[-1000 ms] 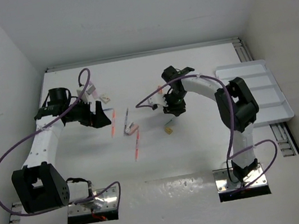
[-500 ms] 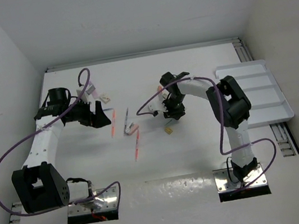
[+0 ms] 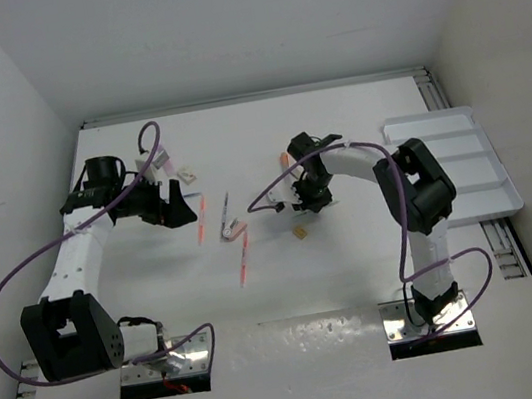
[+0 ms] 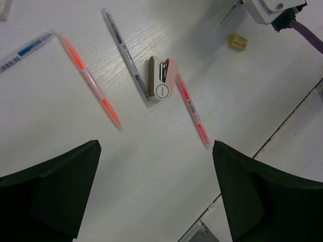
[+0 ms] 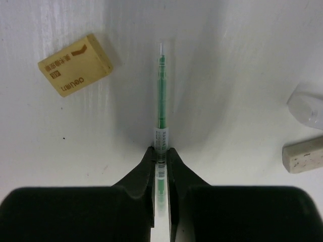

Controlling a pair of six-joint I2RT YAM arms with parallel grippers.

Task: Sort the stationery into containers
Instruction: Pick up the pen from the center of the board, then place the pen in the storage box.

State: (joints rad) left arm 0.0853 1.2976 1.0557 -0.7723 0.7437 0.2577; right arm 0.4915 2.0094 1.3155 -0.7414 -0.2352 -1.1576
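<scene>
My right gripper is holding the green pen's label point(image 5: 161, 137), and the tray's far compartment point(image 3: 439, 123) is empty. I should carry on carrying the pen until it hangs over that compartment.
My right gripper point(image 5: 161, 151) is shut on a thin green pen point(image 5: 161, 91) that lies on the table and points away from the fingers. A tan eraser point(image 5: 75, 64) lies just left of the pen tip, and a grey-white eraser point(image 5: 309, 153) sits to its right. In the top view the right gripper point(image 3: 308, 196) is at mid-table, well left of the white divided tray point(image 3: 462, 158). My left gripper point(image 4: 156, 146) hangs open above two orange pens point(image 4: 92, 82) point(image 4: 193, 110), a purple-grey pen point(image 4: 126, 57) and a small pink-and-tan stapler-like block point(image 4: 162, 79).
A blue-and-white pen point(image 4: 25, 50) lies at the far left of the left wrist view. A small white rounded object point(image 5: 307, 107) rests above the grey-white eraser. The tray lies against the table's right edge, beside a rail point(image 3: 428, 93). White walls close in the table.
The right gripper's jaws have shut on the green pen, after the gripper lowered onto it. The left arm has not moved.
</scene>
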